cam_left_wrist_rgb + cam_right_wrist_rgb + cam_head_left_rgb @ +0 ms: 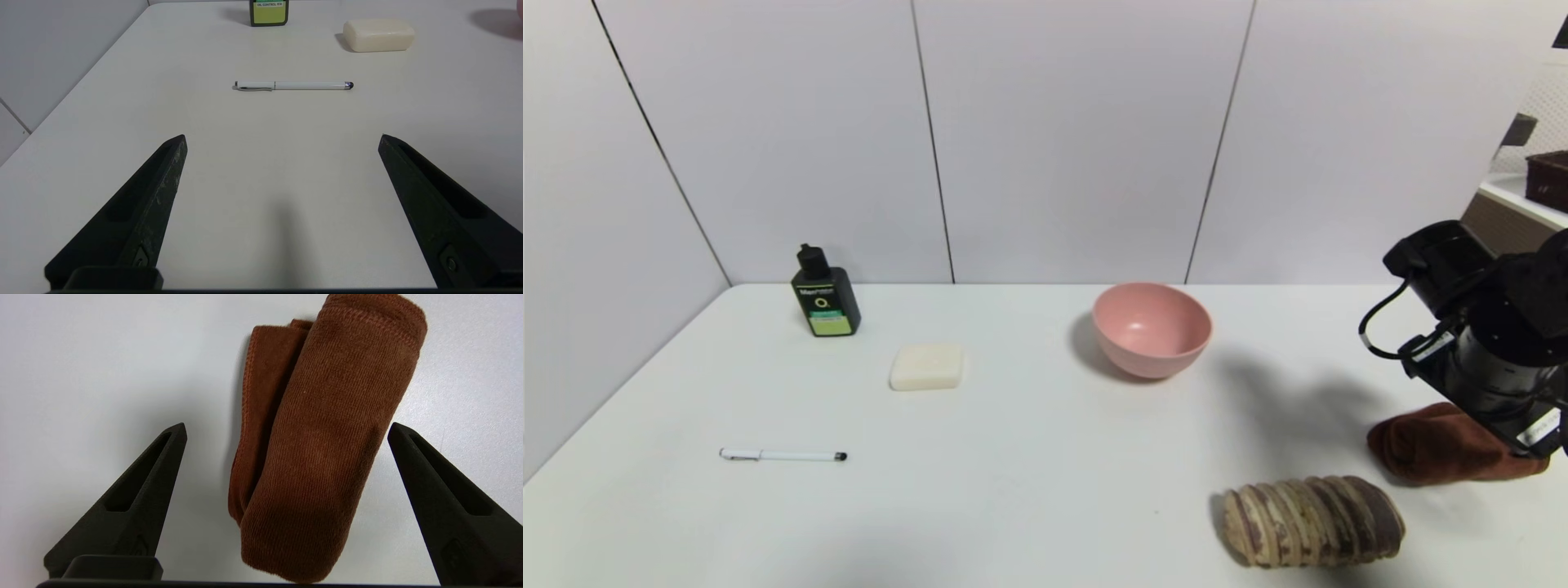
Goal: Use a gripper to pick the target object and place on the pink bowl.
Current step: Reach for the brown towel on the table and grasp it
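Observation:
I expect the dark brown towel (1432, 446) to stick up past the bowl's rim when I lower it in, because the towel looks longer than the pink bowl's opening (1152, 319).
The dark brown towel (1437, 447) lies rolled on the white table at the right edge, partly hidden by my right arm. In the right wrist view the towel (322, 457) lies lengthwise between the fingers of my right gripper (286, 428), which hovers over it open; neither finger touches the cloth. The pink bowl (1152, 328) stands upright and empty at the back of the table, to the left of the towel. My left gripper (282, 136) is open above bare table and does not show in the head view.
A tan-and-brown striped loaf-shaped thing (1313, 521) lies in front of the towel. A white pen (783, 455), a cream soap bar (926, 367) and a black bottle (824, 295) sit on the left half. Walls close the back and left.

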Available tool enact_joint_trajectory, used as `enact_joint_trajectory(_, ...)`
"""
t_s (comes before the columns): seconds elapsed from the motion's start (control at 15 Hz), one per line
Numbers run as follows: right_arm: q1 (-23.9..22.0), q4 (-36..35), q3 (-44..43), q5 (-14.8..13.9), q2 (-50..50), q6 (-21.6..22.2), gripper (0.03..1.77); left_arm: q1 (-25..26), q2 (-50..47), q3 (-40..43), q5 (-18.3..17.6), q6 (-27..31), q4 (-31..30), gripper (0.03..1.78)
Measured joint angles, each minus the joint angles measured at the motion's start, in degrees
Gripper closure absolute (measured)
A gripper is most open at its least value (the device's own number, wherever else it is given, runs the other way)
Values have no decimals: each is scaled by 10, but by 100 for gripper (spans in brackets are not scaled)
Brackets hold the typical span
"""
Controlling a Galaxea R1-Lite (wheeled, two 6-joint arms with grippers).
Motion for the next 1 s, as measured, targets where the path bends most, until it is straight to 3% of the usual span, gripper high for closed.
enact_joint_trajectory(0.27,2,2,0,-43,11,16,10,0,0,0,0,0,0,12)
enact_joint_trajectory(0.67,11,60,0,-46,8,80,9,0,0,0,0,0,0,12)
enact_joint_trajectory(1.0,13,67,4,-46,19,85,9,0,0,0,0,0,0,12)
